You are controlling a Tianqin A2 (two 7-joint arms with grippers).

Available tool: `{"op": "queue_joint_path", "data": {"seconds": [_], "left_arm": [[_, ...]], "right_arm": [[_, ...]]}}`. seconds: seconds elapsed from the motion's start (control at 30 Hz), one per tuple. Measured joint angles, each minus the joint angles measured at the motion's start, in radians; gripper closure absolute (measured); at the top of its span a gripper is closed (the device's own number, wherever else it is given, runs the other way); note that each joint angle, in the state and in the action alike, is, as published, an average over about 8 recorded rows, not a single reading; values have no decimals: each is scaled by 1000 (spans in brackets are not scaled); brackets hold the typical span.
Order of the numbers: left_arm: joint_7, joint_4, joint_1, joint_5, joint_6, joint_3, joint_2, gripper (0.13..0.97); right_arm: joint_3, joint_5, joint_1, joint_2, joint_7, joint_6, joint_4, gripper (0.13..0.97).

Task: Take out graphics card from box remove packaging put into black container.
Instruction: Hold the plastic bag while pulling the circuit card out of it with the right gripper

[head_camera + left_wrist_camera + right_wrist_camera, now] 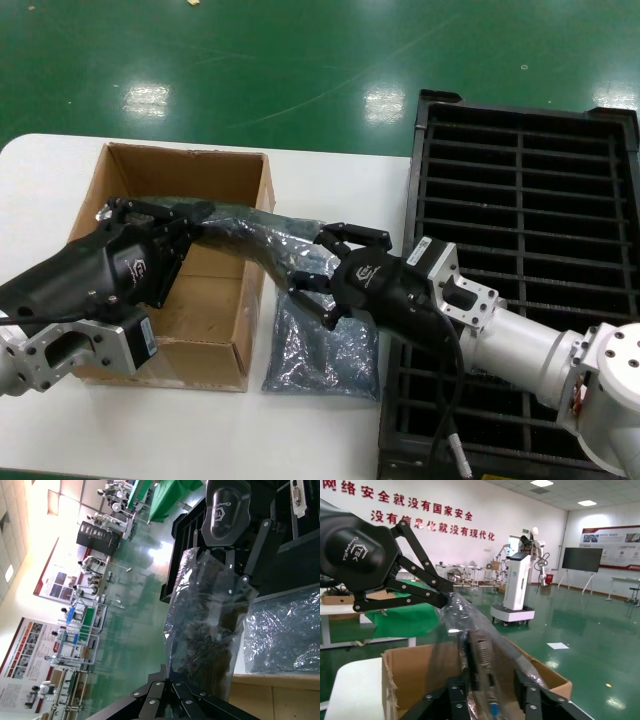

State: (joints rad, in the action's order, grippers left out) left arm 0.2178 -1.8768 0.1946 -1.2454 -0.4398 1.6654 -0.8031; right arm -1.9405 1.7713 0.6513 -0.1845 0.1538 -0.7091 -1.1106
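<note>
The silver bracket point(484, 652) slants between the right gripper's open fingers, so the right gripper should take a square hold of the bracket end point(492, 692) before it pulls the graphics card out of the packaging.
The graphics card point(485, 662) sits inside the crinkly grey packaging point(250, 232), its silver bracket end and a blue port showing through the plastic. The bagged card slants from above the box point(215, 165) down over the box's right wall. My left gripper point(203, 214) is shut on the bag's upper end, pinching the plastic point(172, 672). My right gripper point(305, 262) is at the lower end, open, with one finger on each side of the bracket end point(490, 690) and a gap beside it. The black container point(520, 190) lies to the right.
A second, flat grey bag point(320, 350) lies on the white table point(330, 170) between the box and the container. The right forearm point(520, 345) reaches across the container from its right side to its left edge. Green floor lies beyond the table.
</note>
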Motion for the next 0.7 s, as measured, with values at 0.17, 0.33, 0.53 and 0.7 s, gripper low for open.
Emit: {"op": "queue_joint_path", "data": {"seconds": [0.17,0.33,0.53,0.7], "left_arm": [[0,0,0,0,0,0,0,957],[0,0,0,0,0,0,0,957],[0,0,0,0,0,0,0,957],[0,0,0,0,0,0,0,957]], "right_arm": [[-5,1,2,8,-9,-2,7,759],[-5,3,16,25,-8,-1,33,721],[-1,8,39,47,-5,-2,71,716],[1,10,44,53,2,-7,85,761]]}}
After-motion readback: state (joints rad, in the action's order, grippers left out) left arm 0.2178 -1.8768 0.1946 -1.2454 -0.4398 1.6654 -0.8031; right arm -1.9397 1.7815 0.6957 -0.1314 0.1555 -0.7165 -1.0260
